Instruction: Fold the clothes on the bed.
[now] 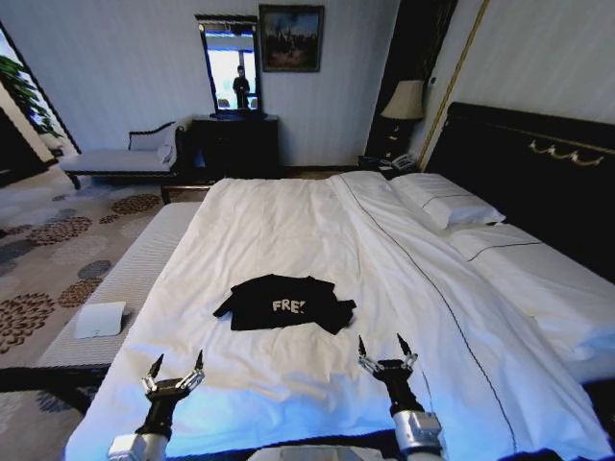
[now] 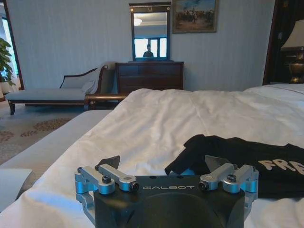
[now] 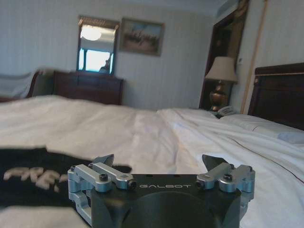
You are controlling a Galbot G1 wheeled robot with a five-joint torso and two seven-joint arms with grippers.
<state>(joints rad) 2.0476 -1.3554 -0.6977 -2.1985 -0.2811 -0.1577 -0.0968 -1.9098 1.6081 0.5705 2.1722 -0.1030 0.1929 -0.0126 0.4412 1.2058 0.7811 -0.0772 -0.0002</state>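
Observation:
The white lettering is close to the T-shirt's near edge, so the black T-shirt's hidden lower half will fall open when the robot picks the T-shirt up.
The clothes are one black T-shirt with white lettering, lying loosely spread out and rumpled on the white duvet of the bed, near its foot end. In the left wrist view the clothes sit just past my fingers, and the right wrist view has the clothes beside my fingers. My left gripper hovers open over the duvet, short of the shirt and to its left. My right gripper stands open just short of the shirt's right corner. Neither holds anything.
A white pad lies on the padded bench along the bed's left side. Pillows and the dark headboard are at right. A chaise, a dresser with mirror and a lamp stand at the far wall.

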